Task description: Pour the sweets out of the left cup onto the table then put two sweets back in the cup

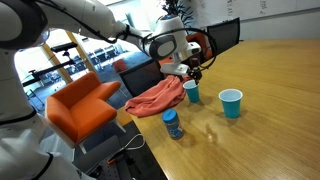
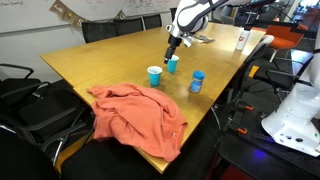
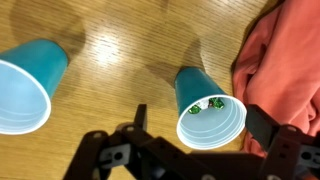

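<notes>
My gripper should keep going down with the rim of the cup with the sweets (image 3: 181,122) between its open fingers until one finger is inside (image 3: 213,121), and then close.
The left cup (image 3: 208,128), deeper teal-blue, stands upright on the table (image 3: 120,50) beside an orange cloth. It shows in both exterior views (image 1: 192,93) (image 2: 173,65). Inside it lie a few small sweets (image 3: 205,104) in green and pale wrappers. My gripper (image 3: 197,113) hangs just above this cup, open, with one finger on each side of the rim and not touching it. It is also seen above the cup in both exterior views (image 1: 190,73) (image 2: 174,46). No sweets show on the table.
A brighter light-cyan cup (image 3: 22,88) (image 1: 231,103) (image 2: 154,75) stands empty close by. An orange cloth (image 3: 290,60) (image 1: 155,98) (image 2: 140,115) lies next to the left cup. A short blue lidded bottle (image 1: 172,124) (image 2: 197,81) stands near the table edge. Chairs ring the table.
</notes>
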Robot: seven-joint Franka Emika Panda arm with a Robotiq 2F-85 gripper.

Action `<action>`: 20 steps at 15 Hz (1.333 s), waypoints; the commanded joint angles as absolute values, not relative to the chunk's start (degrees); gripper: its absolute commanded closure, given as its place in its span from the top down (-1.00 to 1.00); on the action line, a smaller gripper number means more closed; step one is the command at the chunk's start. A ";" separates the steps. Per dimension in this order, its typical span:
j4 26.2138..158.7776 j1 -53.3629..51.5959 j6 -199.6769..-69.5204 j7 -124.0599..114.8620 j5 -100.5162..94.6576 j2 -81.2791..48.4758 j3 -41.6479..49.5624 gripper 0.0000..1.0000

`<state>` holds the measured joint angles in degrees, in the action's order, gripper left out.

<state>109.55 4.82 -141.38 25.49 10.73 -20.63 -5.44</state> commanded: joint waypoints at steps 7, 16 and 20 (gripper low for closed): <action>110.09 3.97 -155.17 21.54 4.88 -26.46 -5.73 1.00; 107.70 2.70 -162.51 13.24 4.37 -30.99 -5.11 0.80; 106.72 1.90 -163.49 10.37 3.58 -32.26 -4.70 -0.01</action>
<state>108.24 3.21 -162.06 13.53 4.92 -30.94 -5.72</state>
